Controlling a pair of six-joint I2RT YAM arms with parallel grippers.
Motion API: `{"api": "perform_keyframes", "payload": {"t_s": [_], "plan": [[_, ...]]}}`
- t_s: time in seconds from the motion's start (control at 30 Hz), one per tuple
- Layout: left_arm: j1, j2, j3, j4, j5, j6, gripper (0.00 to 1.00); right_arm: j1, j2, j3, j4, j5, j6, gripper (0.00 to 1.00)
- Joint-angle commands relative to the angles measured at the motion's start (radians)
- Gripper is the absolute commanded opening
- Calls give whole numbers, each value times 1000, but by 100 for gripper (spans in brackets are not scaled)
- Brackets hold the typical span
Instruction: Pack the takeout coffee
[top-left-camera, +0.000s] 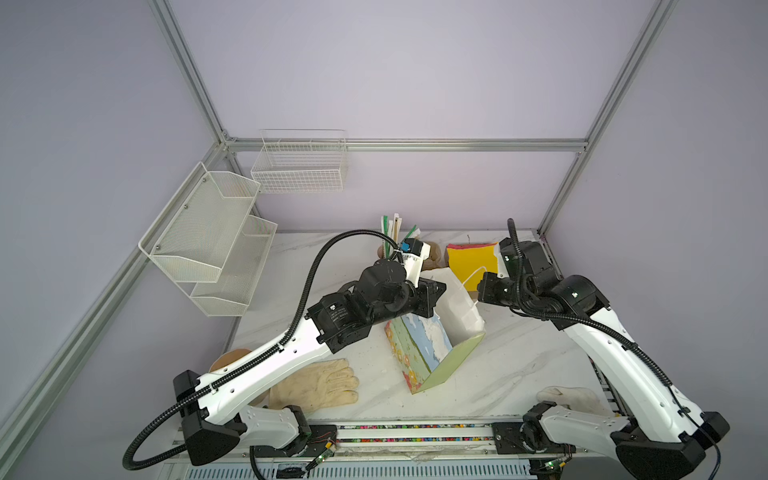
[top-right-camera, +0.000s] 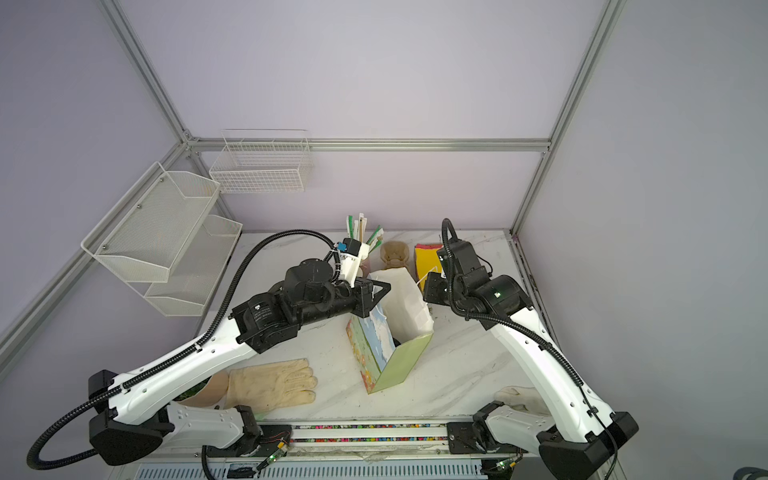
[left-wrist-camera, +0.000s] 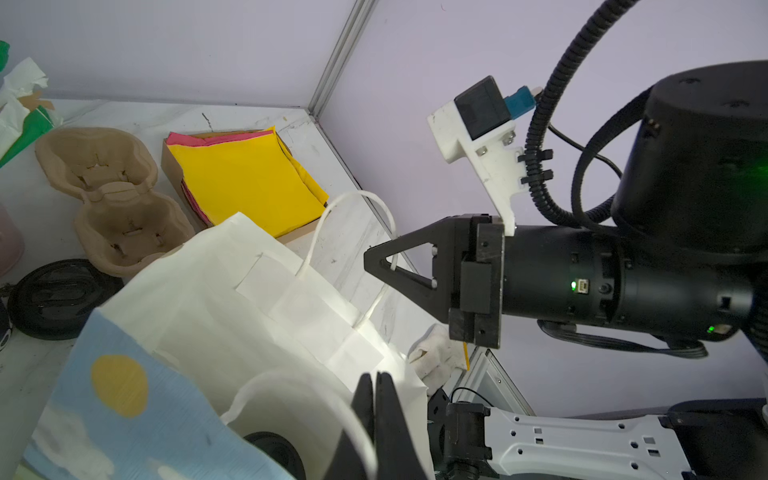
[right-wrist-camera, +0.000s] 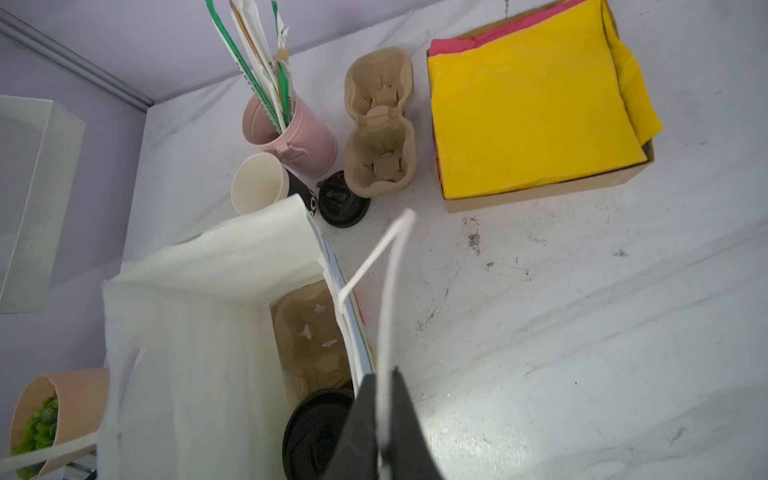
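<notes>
The paper bag's painted side (top-left-camera: 421, 342) sits slanted under both grippers, so next I move the bag toward the yellow napkins (top-left-camera: 472, 262) and put it down square before taking straws.
A paper bag (top-left-camera: 432, 353) with a painted outside and white inside stands open mid-table, also in the other top view (top-right-camera: 390, 353). Inside it, in the right wrist view, the takeout coffee's black lid (right-wrist-camera: 316, 432) shows beside a brown cup carrier (right-wrist-camera: 311, 336); its wall is hidden. The same lid (left-wrist-camera: 270, 451) shows in the left wrist view. My left gripper (left-wrist-camera: 374, 374) is shut on the bag's near white handle (left-wrist-camera: 291, 380). My right gripper (right-wrist-camera: 381, 372) is shut on the other handle (right-wrist-camera: 386, 266). The left gripper hovers over the bag's mouth, the right gripper (top-left-camera: 484, 286) just outside its right edge.
Behind the bag stand a pink cup of straws (right-wrist-camera: 299, 129), an open black cup (right-wrist-camera: 259, 183), a loose black lid (right-wrist-camera: 343, 199), a spare cup carrier (right-wrist-camera: 380, 124) and a box of yellow napkins (right-wrist-camera: 528, 112). Gloves (top-left-camera: 316, 384) lie near the front edge. Wire baskets (top-left-camera: 208, 237) hang on the left wall.
</notes>
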Motion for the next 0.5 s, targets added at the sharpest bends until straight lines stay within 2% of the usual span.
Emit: {"api": "perform_keyframes", "payload": {"t_s": [0.0, 0.23, 0.47], "plan": [[3, -10, -22, 59, 13, 3, 0, -4, -23, 6, 14, 49, 3, 0], [3, 27, 23, 74, 28, 12, 0, -4, -59, 103, -67, 154, 42, 0], [3, 98, 57, 114, 50, 29, 0, -5, -80, 116, -105, 236, 55, 0]]}}
